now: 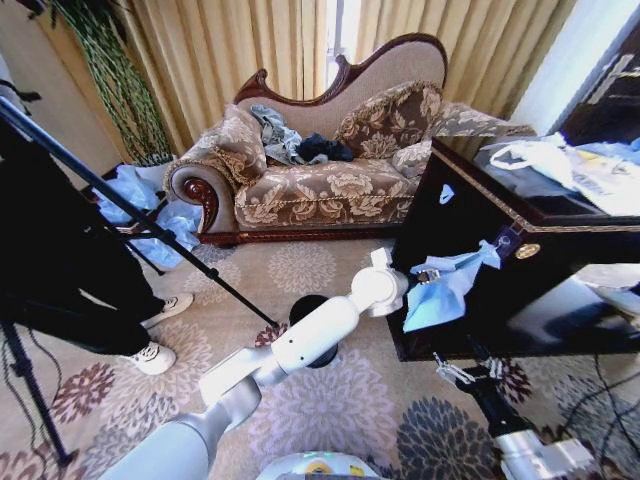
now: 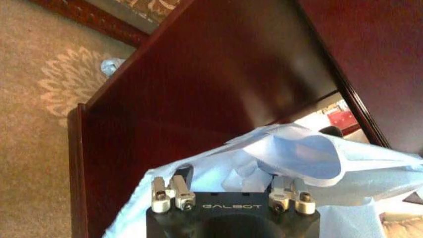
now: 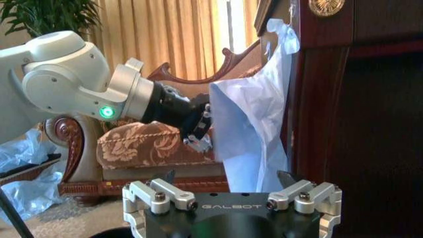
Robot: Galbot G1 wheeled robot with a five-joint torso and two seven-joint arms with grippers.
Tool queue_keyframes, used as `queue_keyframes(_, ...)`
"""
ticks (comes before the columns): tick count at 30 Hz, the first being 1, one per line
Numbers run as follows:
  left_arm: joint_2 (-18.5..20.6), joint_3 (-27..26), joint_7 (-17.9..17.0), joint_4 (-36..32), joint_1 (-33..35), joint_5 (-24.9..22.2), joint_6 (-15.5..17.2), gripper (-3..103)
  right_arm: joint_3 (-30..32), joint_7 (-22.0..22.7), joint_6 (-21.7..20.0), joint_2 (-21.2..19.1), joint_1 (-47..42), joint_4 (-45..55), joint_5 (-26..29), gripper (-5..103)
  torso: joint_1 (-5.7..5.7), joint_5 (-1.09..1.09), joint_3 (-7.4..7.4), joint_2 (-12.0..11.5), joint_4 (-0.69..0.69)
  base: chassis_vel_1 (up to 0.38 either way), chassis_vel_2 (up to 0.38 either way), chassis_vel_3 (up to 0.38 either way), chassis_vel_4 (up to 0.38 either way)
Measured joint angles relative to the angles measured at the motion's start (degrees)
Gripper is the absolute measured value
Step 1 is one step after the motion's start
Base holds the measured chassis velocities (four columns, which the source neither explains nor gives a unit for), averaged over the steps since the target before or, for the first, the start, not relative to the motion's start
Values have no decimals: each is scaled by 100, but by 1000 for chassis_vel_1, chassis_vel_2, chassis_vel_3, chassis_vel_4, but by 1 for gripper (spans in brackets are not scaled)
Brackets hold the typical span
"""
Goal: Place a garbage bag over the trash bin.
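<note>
The garbage bag point(image 1: 440, 294) narrows at its corner point(image 1: 488, 256) toward the purple patch on the cabinet. The bag should come loose when I pull and leave pale blue plastic behind.
The pale blue garbage bag point(image 1: 440, 295) hangs against the front corner of the glossy black cabinet point(image 1: 520, 320). My left gripper point(image 1: 426, 276) reaches across to it and is open, with the crinkled bag point(image 2: 300, 158) bunched between its fingers point(image 2: 185, 173). In the right wrist view the left gripper point(image 3: 200, 128) touches the edge of the bag point(image 3: 254, 109). The small black trash bin point(image 1: 298, 312) stands on the carpet, partly hidden behind my left forearm. My right gripper point(image 1: 452, 371) is low in front of the cabinet, open point(image 3: 227, 176) and holding nothing.
A patterned sofa point(image 1: 320, 185) stands behind. A black tripod leg point(image 1: 175, 240) slants across the left, with a person's shoes point(image 1: 152, 356) beside it. A heap of pale blue plastic point(image 1: 128, 190) lies by the sofa's end. A white printed bag point(image 1: 560, 165) rests on the cabinet top.
</note>
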Motion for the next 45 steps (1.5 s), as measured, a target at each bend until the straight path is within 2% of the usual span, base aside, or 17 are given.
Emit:
queue_keyframes(1,0,-1,32,1,-8,0,23,66,3,-1,3,3,-2,-6,1,100,0,0,0,0,0,0,0,0,0)
queue_keyframes(2,1,-1,63,1,-13,0,36,72,4,-2,8,4,-2,-12,1,100,0,0,0,0,0,0,0,0,0)
queue_keyframes(4,1,-3,102,3,-23,1,54,72,4,-3,12,6,-2,-16,1,100,0,0,0,0,0,0,0,0,0)
queue_keyframes(6,2,-23,170,26,-54,12,79,80,3,-4,15,11,-2,-17,2,100,0,0,0,0,0,0,0,0,0)
queue_keyframes(8,4,-36,228,40,-90,18,105,73,-3,-9,16,12,-4,-18,2,100,0,0,0,0,0,0,0,0,0)
queue_keyframes(13,4,-35,313,31,-134,35,163,65,-24,-16,18,8,-5,-20,-1,100,0,0,0,0,0,0,0,0,0)
queue_keyframes(20,4,23,506,-62,-160,-30,308,41,-38,-18,17,-12,12,-11,-3,100,0,0,0,0,0,0,0,0,0)
queue_keyframes(22,5,27,527,-73,-158,-48,315,41,-33,-18,17,-12,7,-10,-2,100,0,0,0,0,0,0,0,0,0)
queue_keyframes(24,5,28,571,-92,-157,-78,325,32,-30,-21,19,-2,-2,-9,-2,100,0,0,0,0,0,0,0,0,0)
queue_keyframes(25,5,28,571,-92,-157,-78,325,32,-30,-21,19,-2,-2,-9,-2,100,0,0,0,0,0,0,0,0,0)
queue_keyframes(30,5,24,646,-104,-165,-90,316,13,-28,-27,29,7,-7,-6,-2,100,0,0,0,0,0,0,0,0,0)
queue_keyframes(32,5,21,662,-106,-167,-92,308,13,-26,-27,30,7,-8,-5,-1,100,0,0,0,0,0,0,0,0,0)
queue_keyframes(35,5,6,694,-118,-176,-100,291,2,-23,-27,34,7,-9,-5,1,100,0,0,0,0,0,0,0,0,0)
queue_keyframes(45,5,-66,637,-354,-155,-218,276,0,-7,-21,38,-19,2,8,16,100,0,0,0,0,0,0,0,0,0)
